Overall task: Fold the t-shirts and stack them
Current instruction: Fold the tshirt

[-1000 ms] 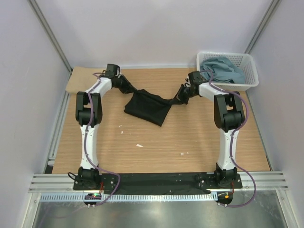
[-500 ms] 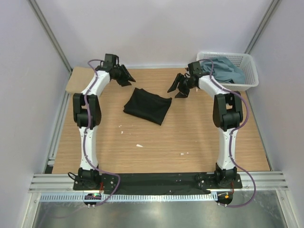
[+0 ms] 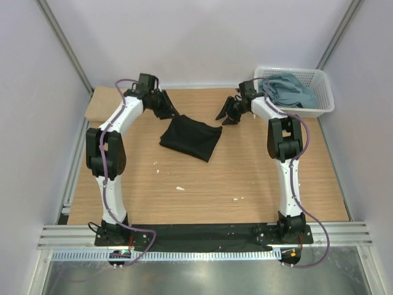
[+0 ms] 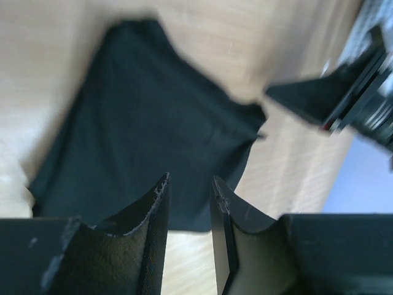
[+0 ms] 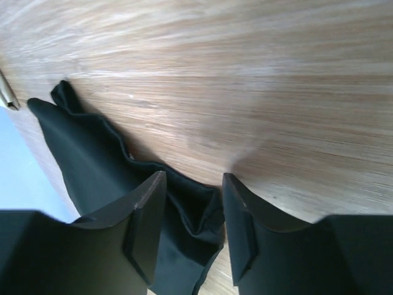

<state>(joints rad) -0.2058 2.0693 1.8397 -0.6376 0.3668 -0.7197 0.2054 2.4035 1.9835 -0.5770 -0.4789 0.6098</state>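
The black t-shirt is lying at a slant with a rumpled corner below my right gripper. I should turn the t-shirt straight first, and then grab its side edge with my right gripper.
A black t-shirt lies folded into a rough rectangle on the wooden table, behind the middle. My left gripper hovers open and empty just past its far left corner. In the left wrist view the black t-shirt fills the space beyond my open left gripper. My right gripper hovers open and empty off its far right corner. In the right wrist view my gripper is above a rumpled edge of the black t-shirt. A tan-beige t-shirt lies flat at the far left.
A white lattice basket stands at the far right corner and holds a crumpled blue-grey t-shirt. Small white scraps lie on the table in front of the black shirt. Grey walls close in the table on three sides.
One second ago both grippers held the black shirt's far corners. They have let go, and the left one has lifted off. The shirt now lies flat, and the left gripper has swung back towards its corner.
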